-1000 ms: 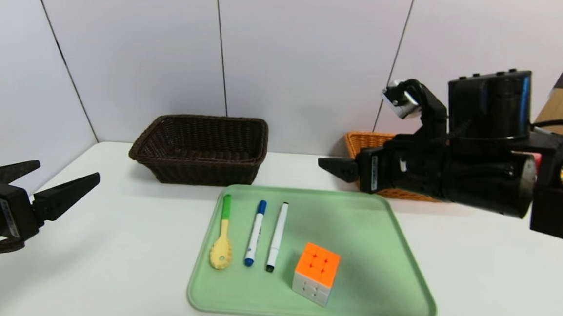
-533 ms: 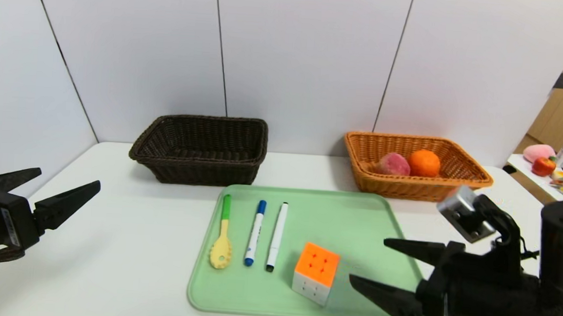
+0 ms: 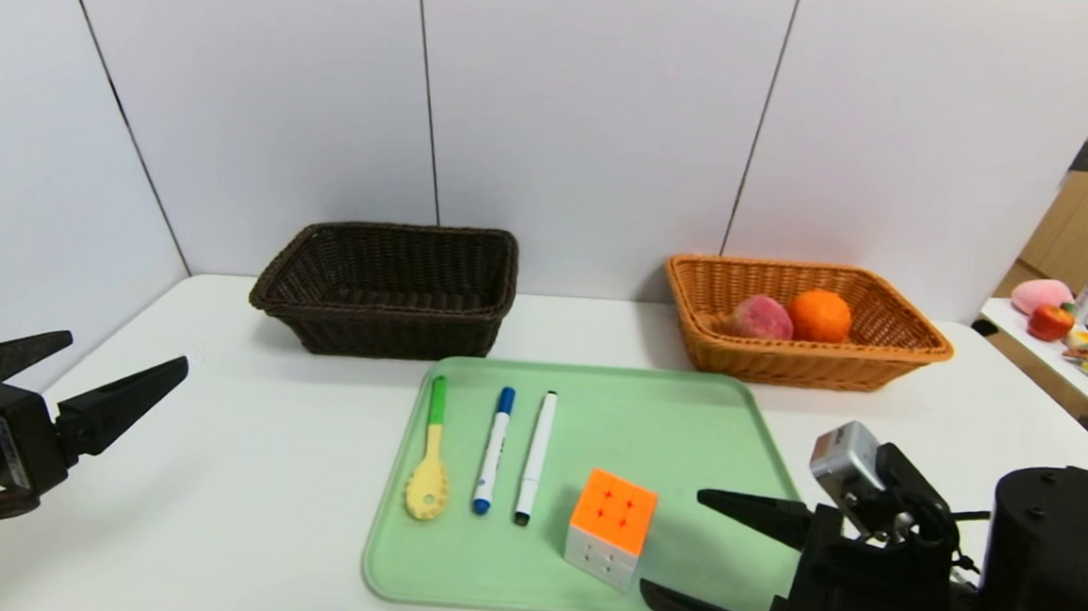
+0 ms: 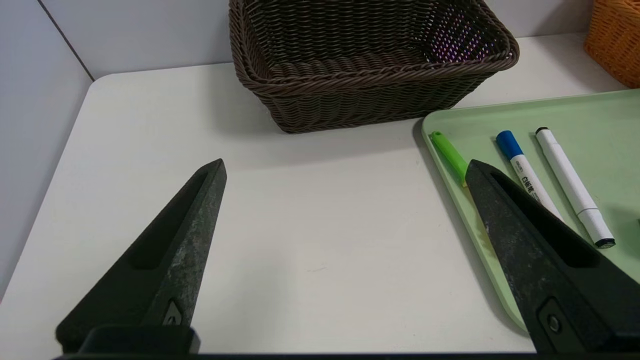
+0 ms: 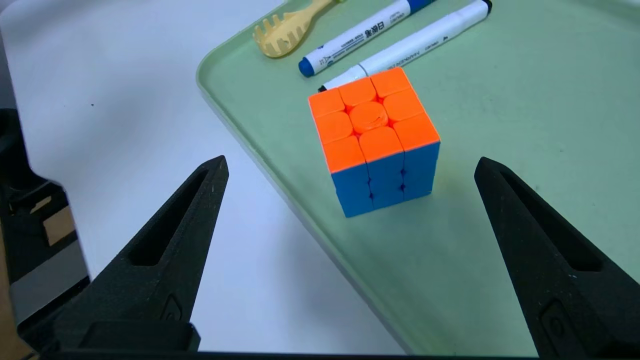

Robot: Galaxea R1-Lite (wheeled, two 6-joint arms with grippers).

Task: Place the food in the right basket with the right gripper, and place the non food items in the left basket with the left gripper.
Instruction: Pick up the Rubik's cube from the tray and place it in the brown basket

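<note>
My right gripper's fingers are wide open, with the puzzle cube's near side (image 5: 387, 181) turned toward them. The gripper keeps going toward the cube (image 3: 611, 527) until the fingers are on either side of it, then closes.
On the green tray (image 3: 688, 428) lie a yellow spoon with a green handle (image 3: 428, 468), a blue marker (image 3: 493, 449), a white marker (image 3: 535, 456) and an orange-topped puzzle cube (image 3: 611, 527). The dark left basket (image 3: 389, 287) holds nothing that I can see. The orange right basket (image 3: 800, 359) holds a peach (image 3: 759, 317) and an orange (image 3: 819, 315). My left gripper (image 3: 120, 360) is open and empty over the table's left side. My right gripper (image 3: 676, 545) is open and empty at the tray's front right corner, close to the cube (image 5: 375, 145).
A side table at the far right (image 3: 1070, 352) carries toy fruit and a bottle. The white table (image 3: 241, 476) has bare room left of the tray. The wall panels stand right behind the baskets.
My right arm has swung down from in front of the right basket to the tray's front right corner, gripper open. The left arm has barely moved.
</note>
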